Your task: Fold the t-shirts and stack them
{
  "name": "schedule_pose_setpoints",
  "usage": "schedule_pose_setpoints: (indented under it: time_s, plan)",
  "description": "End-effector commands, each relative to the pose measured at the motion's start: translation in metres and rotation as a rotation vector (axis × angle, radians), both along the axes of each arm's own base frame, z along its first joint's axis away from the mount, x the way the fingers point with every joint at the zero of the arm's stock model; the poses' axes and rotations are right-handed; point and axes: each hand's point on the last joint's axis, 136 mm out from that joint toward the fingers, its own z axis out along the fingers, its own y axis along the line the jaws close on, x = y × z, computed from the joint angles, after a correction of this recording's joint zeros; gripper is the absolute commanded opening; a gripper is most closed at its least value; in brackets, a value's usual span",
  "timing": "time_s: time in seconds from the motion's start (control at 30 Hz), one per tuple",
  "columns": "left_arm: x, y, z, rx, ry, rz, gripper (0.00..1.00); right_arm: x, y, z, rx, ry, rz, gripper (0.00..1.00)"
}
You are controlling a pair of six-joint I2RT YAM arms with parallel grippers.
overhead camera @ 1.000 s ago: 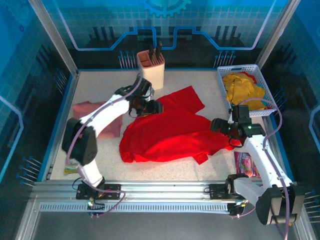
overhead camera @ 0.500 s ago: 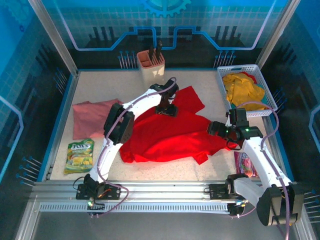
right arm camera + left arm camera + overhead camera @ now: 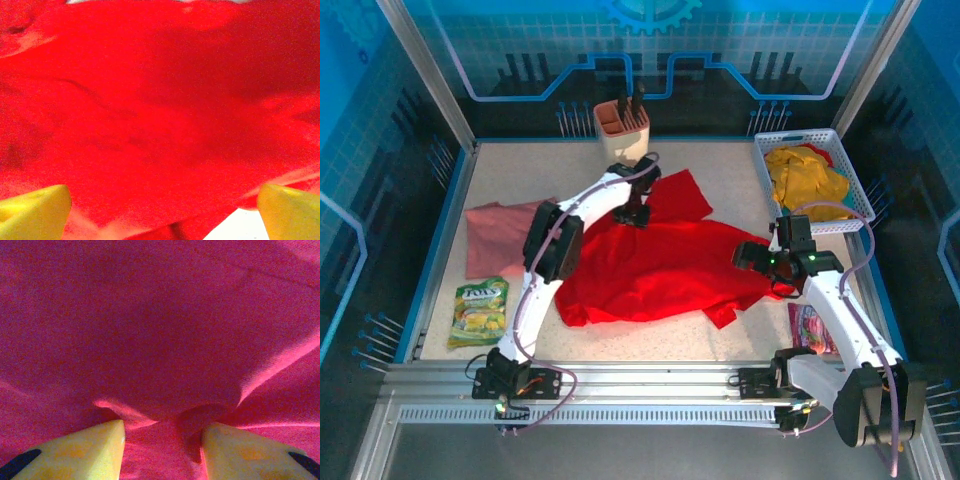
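Observation:
The red t-shirt's basket-side end point(image 3: 738, 285) is rumpled and away from my left gripper, so next my right gripper pinches its far edge point(image 3: 730, 229) and pulls it toward the basket.
The bright red t-shirt point(image 3: 650, 270) lies spread and rumpled in the middle of the table. My left gripper point(image 3: 632, 212) reaches to its far upper part, by the sleeve. In the left wrist view my left gripper point(image 3: 162, 427) has its yellow fingers apart, pressed down on the puckered red t-shirt point(image 3: 165, 340). My right gripper point(image 3: 756, 257) stands over the shirt's right side; my right gripper point(image 3: 162, 192) is wide open above the red t-shirt point(image 3: 160, 100). The dusty pink t-shirt point(image 3: 492, 235) lies at the left. Yellow t-shirts point(image 3: 805, 178) sit in the basket.
A white basket point(image 3: 855, 190) stands at the back right. A beige holder point(image 3: 622, 135) with dark handles stands at the back, close behind my left gripper. A green snack packet point(image 3: 480, 310) lies front left and a pink packet point(image 3: 810, 328) lies front right.
My left arm swung from beside the pink t-shirt across to the red t-shirt's far part, then drew it slightly left. The green packet came into sight. My right gripper barely moved.

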Motion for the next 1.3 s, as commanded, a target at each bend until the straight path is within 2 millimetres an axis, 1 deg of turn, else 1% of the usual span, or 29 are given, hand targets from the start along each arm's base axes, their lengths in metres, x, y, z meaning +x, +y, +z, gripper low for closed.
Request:
schedule_pose_setpoints:
  time_s: [0.0,0.07,0.13,0.27,0.33,0.4,0.43,0.53,0.57,0.67,0.7,0.73,0.87,1.0,1.07,1.17,1.27]
  plan:
    - [-0.025,0.061,-0.013,0.049,0.091,0.144,0.46,-0.003,0.003,-0.006,0.000,0.012,0.006,0.96]
    - [-0.037,0.083,-0.010,0.028,0.102,0.221,0.47,-0.003,0.000,-0.007,-0.014,0.021,-0.015,0.96]
    - [-0.048,0.094,-0.008,-0.011,0.093,0.270,0.49,-0.001,-0.006,-0.009,-0.034,0.030,-0.049,0.96]
    - [-0.067,0.104,-0.001,-0.008,0.096,0.299,0.52,0.008,-0.018,-0.010,-0.080,0.037,-0.110,0.96]
    - [-0.074,0.109,0.003,-0.002,0.097,0.305,0.55,0.014,-0.023,-0.009,-0.106,0.043,-0.125,0.96]
    - [-0.077,0.109,0.012,-0.017,0.082,0.311,0.63,0.020,-0.025,-0.010,-0.121,0.059,-0.130,0.95]
    - [-0.078,0.108,0.019,-0.031,0.066,0.310,0.65,0.023,-0.026,-0.011,-0.125,0.069,-0.133,0.94]
    - [-0.082,0.102,0.038,-0.085,0.018,0.304,0.67,0.034,-0.026,-0.019,-0.118,0.068,-0.147,0.92]
    - [-0.085,0.101,0.041,-0.103,0.014,0.302,0.67,0.040,-0.025,-0.020,-0.104,0.060,-0.150,0.90]
    - [-0.097,0.094,0.053,-0.134,-0.010,0.284,0.68,0.063,-0.023,-0.024,-0.084,0.041,-0.164,0.85]
    - [-0.102,0.091,0.057,-0.146,-0.021,0.278,0.68,0.068,-0.022,-0.030,-0.080,0.061,-0.162,0.84]
    - [-0.108,0.089,0.060,-0.160,-0.025,0.275,0.68,0.081,-0.022,-0.026,-0.078,0.052,-0.162,0.83]
    - [-0.133,0.082,0.067,-0.200,-0.031,0.264,0.68,0.111,-0.021,-0.027,-0.086,0.052,-0.170,0.82]
    - [-0.158,0.082,0.067,-0.238,-0.021,0.273,0.68,0.136,-0.029,-0.038,-0.125,0.091,-0.182,0.84]
    - [-0.170,0.082,0.069,-0.249,-0.019,0.275,0.68,0.147,-0.030,-0.048,-0.127,0.112,-0.176,0.84]
    - [-0.184,0.083,0.074,-0.256,-0.031,0.279,0.68,0.161,-0.027,-0.061,-0.132,0.148,-0.152,0.80]
    - [-0.194,0.085,0.077,-0.276,-0.042,0.283,0.68,0.171,-0.029,-0.071,-0.156,0.172,-0.144,0.71]
